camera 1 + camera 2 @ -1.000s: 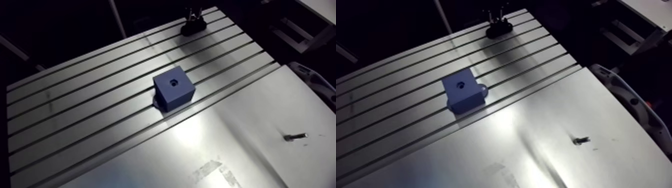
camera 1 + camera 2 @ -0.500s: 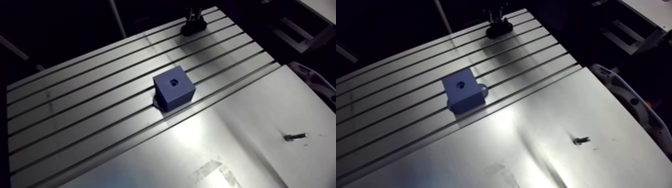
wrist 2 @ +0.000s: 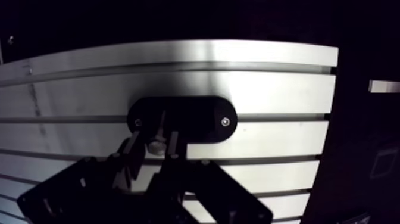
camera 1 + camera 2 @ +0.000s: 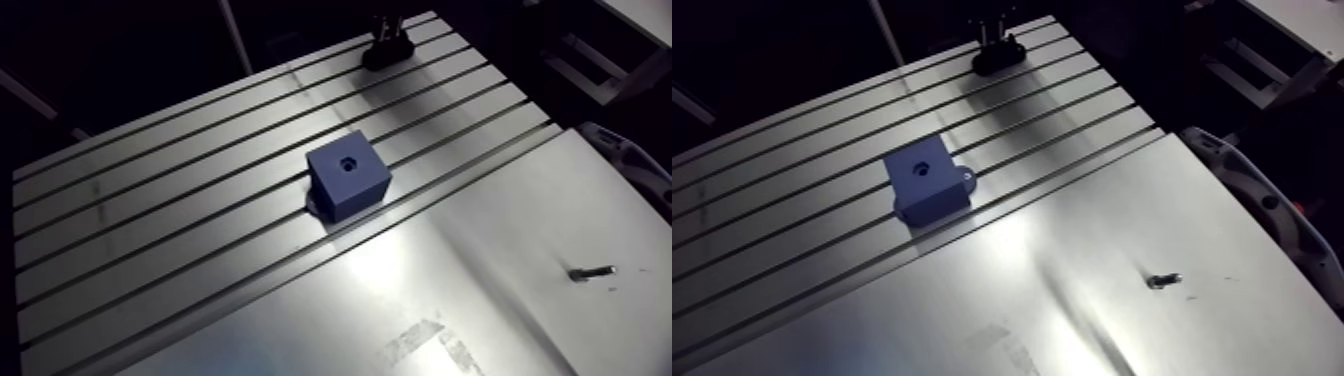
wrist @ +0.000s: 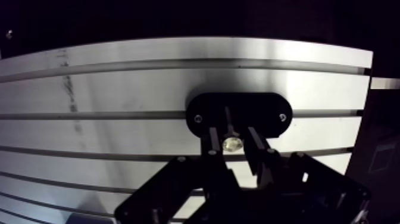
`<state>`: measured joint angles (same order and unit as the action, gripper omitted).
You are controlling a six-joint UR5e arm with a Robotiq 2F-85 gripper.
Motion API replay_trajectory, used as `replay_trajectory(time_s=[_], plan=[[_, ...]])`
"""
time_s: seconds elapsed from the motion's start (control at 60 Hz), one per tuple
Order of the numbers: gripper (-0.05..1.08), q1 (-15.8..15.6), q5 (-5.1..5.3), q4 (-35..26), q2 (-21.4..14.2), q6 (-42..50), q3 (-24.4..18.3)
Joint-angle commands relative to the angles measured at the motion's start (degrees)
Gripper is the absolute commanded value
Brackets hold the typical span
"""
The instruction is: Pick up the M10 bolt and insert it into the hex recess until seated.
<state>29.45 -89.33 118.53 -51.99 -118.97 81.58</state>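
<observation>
Shiny screws (image 5: 198, 118) are at both ends of the black holder. So I expect the M10 bolt (image 5: 232, 143) to rise alone and the holder to stay behind when I lift.
A dark blue block (image 4: 347, 179) with a round recess in its top stands mid-table on the slotted rails. At the table's far end sits a black oval holder (image 5: 202, 107), and a shiny bolt head (image 5: 231, 143) stands up from its middle. My gripper (image 5: 233, 135) hangs right over that holder, its two dark fingers (image 5: 213, 149) either side of the bolt head with small gaps showing, so it is open. In the table view the gripper (image 4: 388, 28) is a small dark shape above the holder (image 4: 388, 52).
A second small bolt (image 4: 590, 272) lies on its side on the smooth metal sheet (image 4: 470, 260) at the near right. A white curved object (image 4: 1262, 200) lies past the table's right edge. The slotted rails (image 4: 180, 200) run across the left half.
</observation>
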Motion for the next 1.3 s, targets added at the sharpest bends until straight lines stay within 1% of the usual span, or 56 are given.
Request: replay_trajectory(time_s=[0.017, 0.367, 1.15, 1.3], plan=[[0.65, 0.0, 0.0, 0.0, 0.0, 0.1, 0.0], [0.67, 0.0, -0.27, 0.0, 0.3, 0.0, -0.1], [0.71, 0.0, -0.27, 0.0, 0.2, -0.1, -0.1], [0.73, 0.0, -0.19, 0.0, 0.2, -0.1, -0.1]])
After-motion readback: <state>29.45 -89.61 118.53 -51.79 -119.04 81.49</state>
